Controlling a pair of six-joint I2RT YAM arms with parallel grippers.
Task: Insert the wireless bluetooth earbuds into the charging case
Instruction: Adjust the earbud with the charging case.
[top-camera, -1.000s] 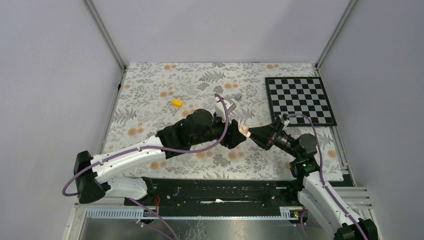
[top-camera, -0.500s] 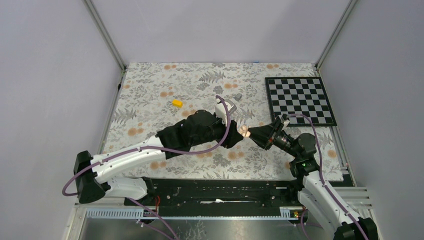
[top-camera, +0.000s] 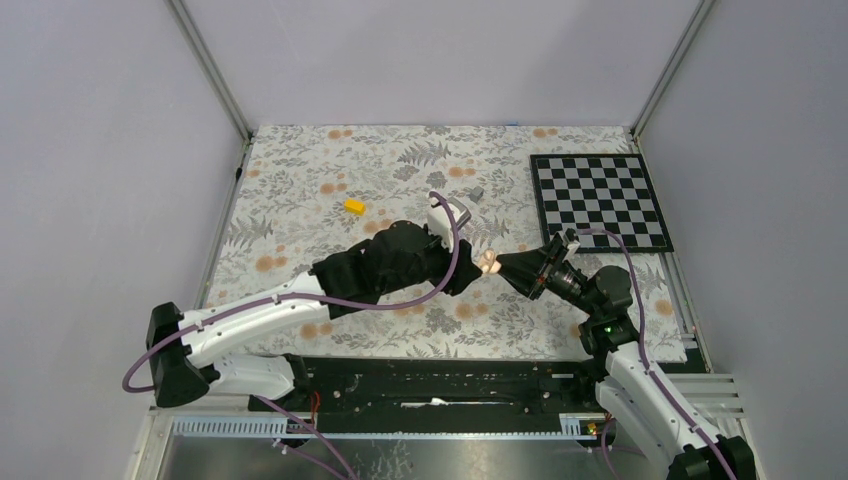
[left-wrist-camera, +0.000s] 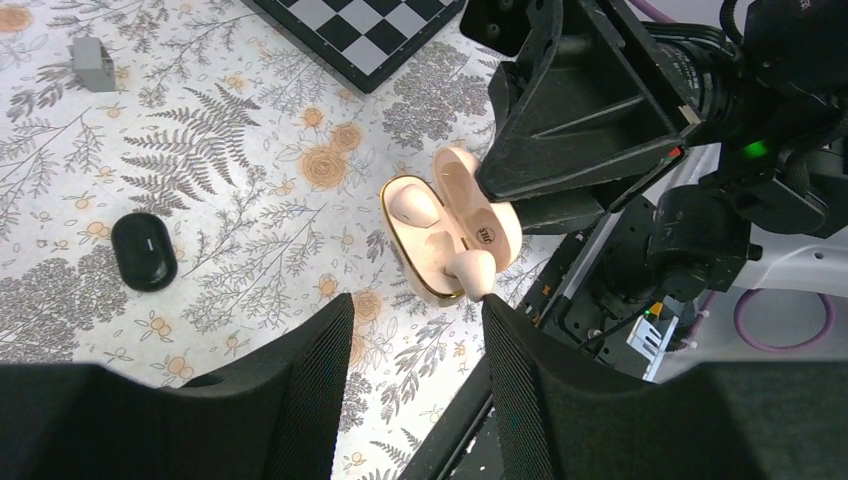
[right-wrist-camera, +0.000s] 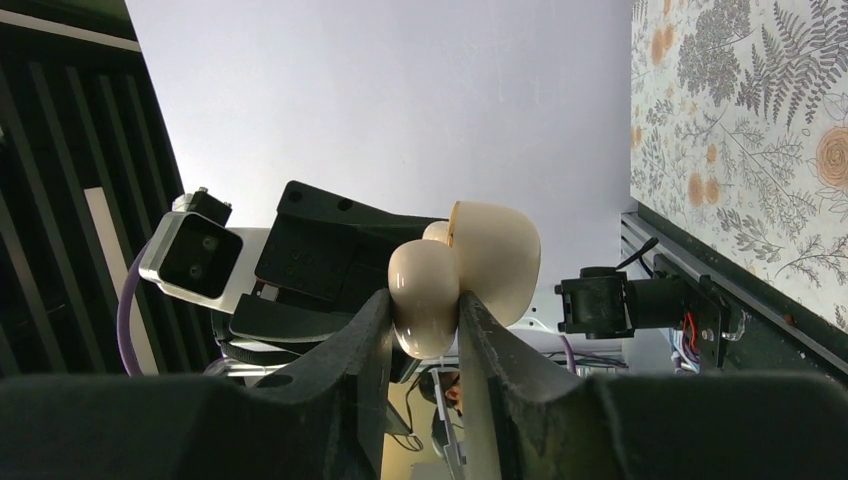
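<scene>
The second earbud (left-wrist-camera: 475, 270) is sticking up crooked from the charging case, so the robot's left gripper should tip it flat with a finger and push it into its hollow (left-wrist-camera: 438, 250).
My right gripper (top-camera: 503, 264) is shut on an open cream charging case (left-wrist-camera: 445, 235), held above the table with the hollows facing the left wrist camera. One cream earbud (left-wrist-camera: 410, 205) lies seated in the case. A second cream earbud (left-wrist-camera: 472, 270) sticks out of the other hollow and touches the tip of my left gripper's right finger (left-wrist-camera: 492, 305). My left gripper (left-wrist-camera: 417, 305) stands open just in front of the case, with nothing between its fingers. In the right wrist view the case (right-wrist-camera: 428, 285) sits pinched between the right gripper (right-wrist-camera: 423, 297) fingers.
A black oval pod (left-wrist-camera: 144, 250) lies on the flowered cloth, and a small grey block (top-camera: 477, 192) sits farther back. A yellow block (top-camera: 354, 206) is at the back left. The chessboard (top-camera: 600, 200) lies at the right. Both arms meet near the middle.
The left gripper's jaws have narrowed somewhat. My left gripper has shifted slightly to the left, while the right gripper and the case have stayed put.
</scene>
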